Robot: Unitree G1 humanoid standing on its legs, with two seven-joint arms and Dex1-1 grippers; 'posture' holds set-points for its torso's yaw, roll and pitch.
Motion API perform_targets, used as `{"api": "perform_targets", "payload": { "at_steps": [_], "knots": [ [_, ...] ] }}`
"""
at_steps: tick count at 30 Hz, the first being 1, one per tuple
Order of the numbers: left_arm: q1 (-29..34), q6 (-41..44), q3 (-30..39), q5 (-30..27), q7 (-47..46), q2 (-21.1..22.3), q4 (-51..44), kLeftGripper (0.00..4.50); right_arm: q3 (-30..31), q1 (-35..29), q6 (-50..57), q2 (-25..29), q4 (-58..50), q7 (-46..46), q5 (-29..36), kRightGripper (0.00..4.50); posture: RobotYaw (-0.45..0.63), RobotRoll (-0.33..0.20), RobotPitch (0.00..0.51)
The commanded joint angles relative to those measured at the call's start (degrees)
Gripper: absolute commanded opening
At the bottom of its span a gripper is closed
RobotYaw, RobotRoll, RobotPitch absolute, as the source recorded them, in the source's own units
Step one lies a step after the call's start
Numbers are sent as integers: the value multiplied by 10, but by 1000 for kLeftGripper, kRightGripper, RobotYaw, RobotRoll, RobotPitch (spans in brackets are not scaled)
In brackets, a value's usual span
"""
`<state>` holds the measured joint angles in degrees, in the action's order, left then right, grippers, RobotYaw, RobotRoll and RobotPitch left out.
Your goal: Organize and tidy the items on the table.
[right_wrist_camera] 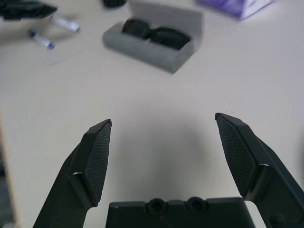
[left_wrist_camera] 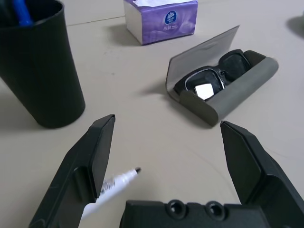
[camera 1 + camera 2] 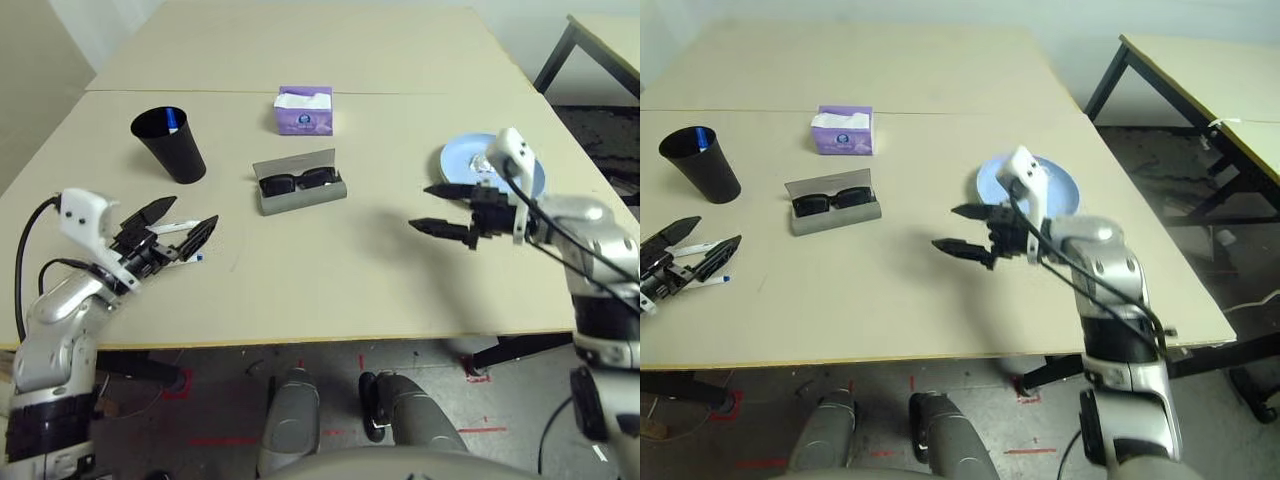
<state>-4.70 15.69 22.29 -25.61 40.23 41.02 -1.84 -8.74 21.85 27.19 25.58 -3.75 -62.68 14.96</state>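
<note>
The grey glasses case's lid is standing open behind the sunglasses. My left gripper should close its fingers and push the lid's far side to shut the lid.
On the table, the grey glasses case lies open with the black sunglasses inside. The black cup stands at the left with a blue-capped pen in it. My left gripper is open, low over a white black-tipped pen that lies on the table between its fingers. My right gripper hangs open above bare table, in front of the blue plate, which it partly hides. The blue plate is in view with the crumpled tissue on it.
A purple tissue box stands behind the case. A second tabletop adjoins at the back. A separate table with dark legs stands to the right. The table's front edge runs just below both grippers.
</note>
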Motion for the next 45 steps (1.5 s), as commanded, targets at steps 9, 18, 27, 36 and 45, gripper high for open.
{"api": "perform_targets", "payload": {
  "at_steps": [9,18,27,36,45],
  "knots": [
    [-110,-23,-45,69,-38,-10,123,3281,-14,-96,-215,-29,89,23,46,4500,40,0,197],
    [-160,-38,-57,88,-62,-37,202,197,3,-133,-244,-30,88,46,51,4500,4,0,187],
    [-244,-81,-91,122,-58,-49,300,14,16,-146,-244,-27,74,66,56,4500,-30,0,177],
    [-302,-131,-120,149,-41,-62,388,14,26,-152,-245,-14,62,69,58,4500,-61,0,165],
    [-337,-180,-132,169,-27,-62,472,14,22,-157,-237,-1,46,76,68,4500,-80,0,158]
  ]
}}
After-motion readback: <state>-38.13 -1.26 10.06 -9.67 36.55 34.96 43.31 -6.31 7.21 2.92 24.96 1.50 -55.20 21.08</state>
